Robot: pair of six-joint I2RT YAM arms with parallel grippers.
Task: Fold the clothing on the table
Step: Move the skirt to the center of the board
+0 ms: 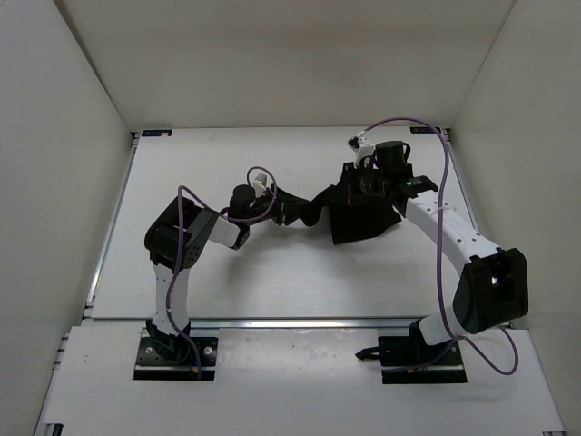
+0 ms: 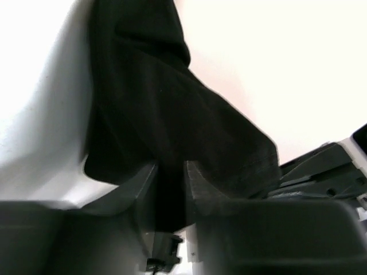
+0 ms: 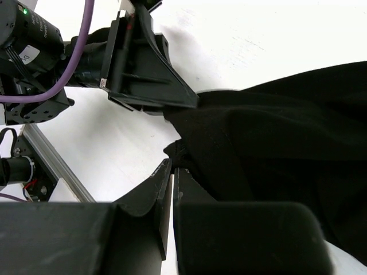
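The black clothing (image 1: 361, 222) is bunched up and wrinkled. My left gripper should pull back with its narrow end (image 1: 311, 214), and both grippers should lift the clothing tight before folding it.
The black clothing (image 1: 359, 218) hangs limp and wrinkled between my two grippers over the middle of the white table (image 1: 227, 282). My left gripper's jaws are still slightly apart around its left end. In the left wrist view the fabric (image 2: 149, 103) fills the gap between the jaws of that gripper (image 2: 170, 166). My right gripper (image 1: 359, 186) is at the garment's upper right. In the right wrist view its jaws (image 3: 175, 166) stand pinched together on a corner of the cloth (image 3: 275, 143). The left gripper's fingers (image 3: 155, 80) show there too, touching the fabric's edge.
White upright walls (image 1: 73, 136) close in the table on three sides. An aluminium rail (image 1: 300, 321) runs along the near edge by the arm bases. Purple cables (image 1: 445, 236) loop off both arms.
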